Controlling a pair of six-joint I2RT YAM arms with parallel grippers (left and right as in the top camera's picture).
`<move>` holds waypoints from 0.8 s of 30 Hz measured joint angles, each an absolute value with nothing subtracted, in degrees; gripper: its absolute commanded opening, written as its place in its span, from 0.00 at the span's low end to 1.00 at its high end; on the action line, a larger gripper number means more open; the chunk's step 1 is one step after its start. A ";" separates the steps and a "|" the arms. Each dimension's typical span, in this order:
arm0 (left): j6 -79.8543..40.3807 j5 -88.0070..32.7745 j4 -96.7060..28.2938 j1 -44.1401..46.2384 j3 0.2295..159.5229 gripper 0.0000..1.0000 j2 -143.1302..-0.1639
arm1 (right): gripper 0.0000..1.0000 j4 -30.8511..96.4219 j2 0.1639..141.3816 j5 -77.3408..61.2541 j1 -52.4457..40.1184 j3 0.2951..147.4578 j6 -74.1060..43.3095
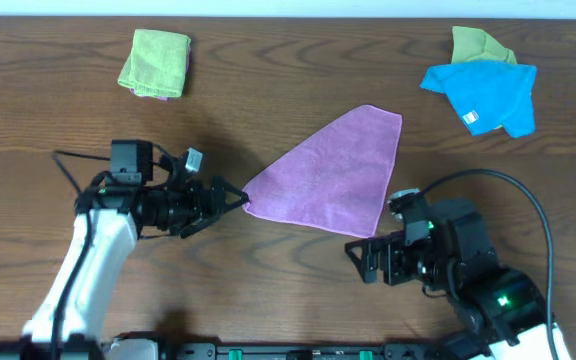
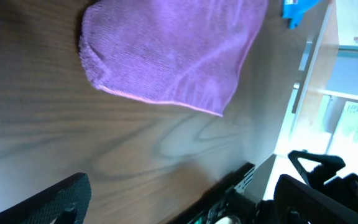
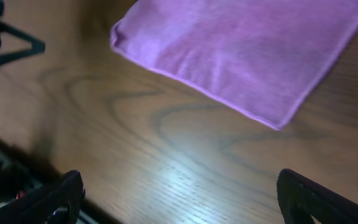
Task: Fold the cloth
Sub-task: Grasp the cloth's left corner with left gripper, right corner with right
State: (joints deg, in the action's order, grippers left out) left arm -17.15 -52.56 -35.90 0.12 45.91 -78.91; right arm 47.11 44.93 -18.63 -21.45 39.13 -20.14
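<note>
I can see soft creases (image 2: 194, 67) running through the purple cloth, so its near corner (image 2: 96, 81) will rise in a fold and the rest will droop when I lift it.
A purple cloth (image 1: 333, 175) lies on the wooden table, folded into a triangle. It also shows in the left wrist view (image 2: 173, 50) and the right wrist view (image 3: 241, 46). My left gripper (image 1: 230, 200) is open and empty, just left of the cloth's left corner. In the left wrist view its fingers (image 2: 185, 199) are spread over bare wood. My right gripper (image 1: 360, 260) is open and empty, just below the cloth's lower right corner. In the right wrist view its fingers (image 3: 182, 196) are spread over bare table.
A folded green cloth (image 1: 155, 63) lies at the back left. A blue cloth (image 1: 488, 93) lies over another green cloth (image 1: 476, 44) at the back right. The table's front edge is close behind both grippers.
</note>
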 measured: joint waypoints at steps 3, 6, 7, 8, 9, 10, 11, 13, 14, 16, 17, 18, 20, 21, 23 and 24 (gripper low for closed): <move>-17.85 -52.66 -33.43 0.12 45.91 0.95 -83.99 | 0.99 47.00 44.91 -18.74 -19.03 39.03 -20.60; -18.22 -52.77 -31.18 0.12 45.91 0.95 -88.05 | 0.99 47.00 44.91 -19.49 -17.06 39.03 -20.67; -18.24 -52.82 -30.24 0.12 45.91 0.95 -89.23 | 0.99 47.00 44.91 -19.73 -16.62 39.00 -20.71; -18.31 -52.86 -29.52 0.12 45.91 0.95 -90.13 | 0.99 46.98 44.91 -19.90 -16.21 39.00 -20.80; -18.41 -52.86 -28.91 0.14 45.91 0.95 -90.98 | 0.99 46.98 44.91 -20.01 -15.90 39.00 -20.84; -18.70 -52.88 -28.21 0.27 45.91 0.95 -91.85 | 0.99 46.98 44.91 -20.14 -15.62 39.00 -20.86; -19.11 -52.90 -27.22 0.51 45.91 0.95 -92.68 | 0.99 46.96 44.91 -20.18 -15.53 38.98 -20.88; -19.92 -53.01 -25.08 1.50 45.91 0.95 -94.30 | 0.99 46.94 44.93 -20.45 -15.44 38.98 -21.08; -20.45 -53.12 -24.01 2.15 45.91 0.95 -94.98 | 0.99 46.94 44.91 -20.56 -15.44 38.96 -21.15; -21.61 -53.19 -21.32 3.95 45.93 0.95 -96.62 | 0.99 46.89 44.91 -20.78 -15.42 38.94 -21.47; -22.48 -53.17 -19.59 5.23 45.93 0.95 -97.60 | 0.99 46.92 44.91 -20.86 -15.42 38.94 -21.50; -23.42 -52.95 -18.02 6.42 45.93 0.95 -98.41 | 0.99 46.92 44.91 -20.88 -15.42 38.92 -21.52; -24.62 -52.10 -17.12 7.62 45.93 0.95 -98.98 | 0.99 46.89 44.93 -21.06 -15.42 38.92 -21.52; -25.26 -51.59 -16.80 8.16 45.93 0.95 -99.18 | 0.99 46.89 44.91 -21.17 -15.42 38.92 -21.52; -26.00 -50.28 -16.32 8.71 45.93 0.95 -99.22 | 0.99 46.89 44.91 -21.65 -15.42 38.92 -21.52; -26.35 -49.69 -16.25 8.75 45.93 0.95 -99.22 | 0.99 46.89 44.91 -21.91 -15.42 38.92 -21.52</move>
State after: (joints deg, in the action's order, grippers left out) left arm -26.35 -49.69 -16.25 8.75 45.93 -99.22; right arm 46.89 44.91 -21.91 -15.42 38.92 -21.52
